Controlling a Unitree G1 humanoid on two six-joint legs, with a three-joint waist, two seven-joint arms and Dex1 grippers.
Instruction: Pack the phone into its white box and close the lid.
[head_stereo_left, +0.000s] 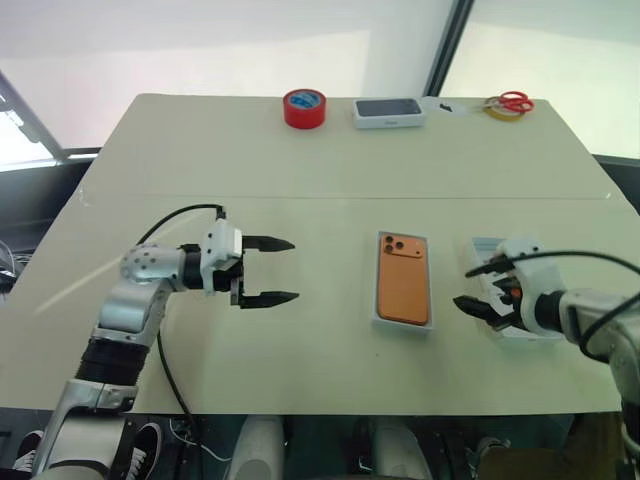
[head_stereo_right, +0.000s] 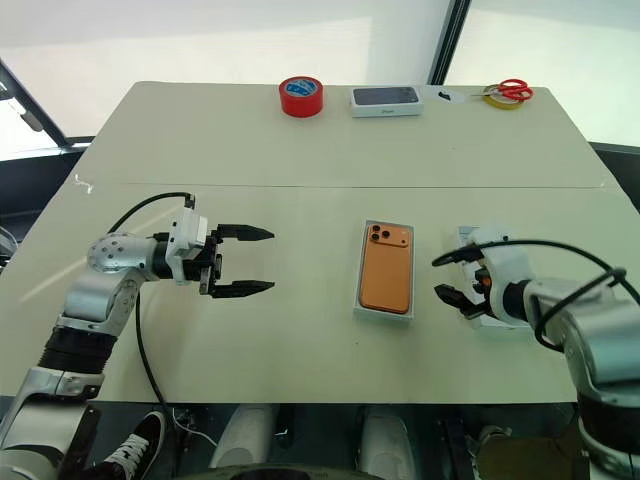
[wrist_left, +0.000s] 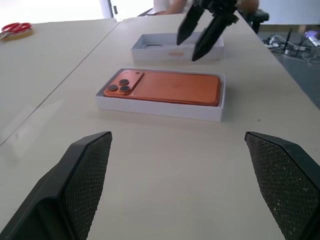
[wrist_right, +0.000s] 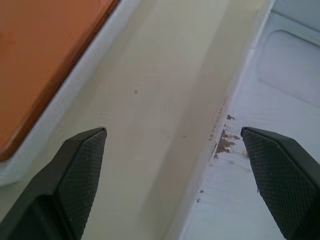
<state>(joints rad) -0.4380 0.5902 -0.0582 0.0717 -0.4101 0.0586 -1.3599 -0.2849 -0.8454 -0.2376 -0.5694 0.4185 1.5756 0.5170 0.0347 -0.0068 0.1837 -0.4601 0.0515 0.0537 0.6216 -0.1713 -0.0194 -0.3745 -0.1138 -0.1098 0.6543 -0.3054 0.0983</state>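
Observation:
Next, I pinch the lid's side (wrist_right: 212, 150) nearest the box with my right gripper and turn the lid over before I close the box, because the white lid (wrist_right: 280, 95) lies open side up.
The orange phone (head_stereo_left: 403, 279) lies camera side up inside the shallow white box (head_stereo_left: 402, 326) near the table's middle. Just right of it rests the white lid (head_stereo_left: 487, 245), open side up, with small brown marks (wrist_right: 223, 145) on its inner face. My right gripper (head_stereo_left: 463, 286) hovers open over the lid's left edge, its fingers pointing toward the box, with nothing between them. My left gripper (head_stereo_left: 295, 269) stands open and empty well to the left of the box, pointing at it. In the left wrist view the phone (wrist_left: 170, 89) sits in front of the lid (wrist_left: 155, 51).
A red tape roll (head_stereo_left: 304, 108), a dark-topped white box (head_stereo_left: 389, 112) and red-handled scissors (head_stereo_left: 512, 103) on a yellowish ring lie along the table's far edge. A seam (head_stereo_left: 340, 197) crosses the table. Bare tabletop lies between my left gripper and the box.

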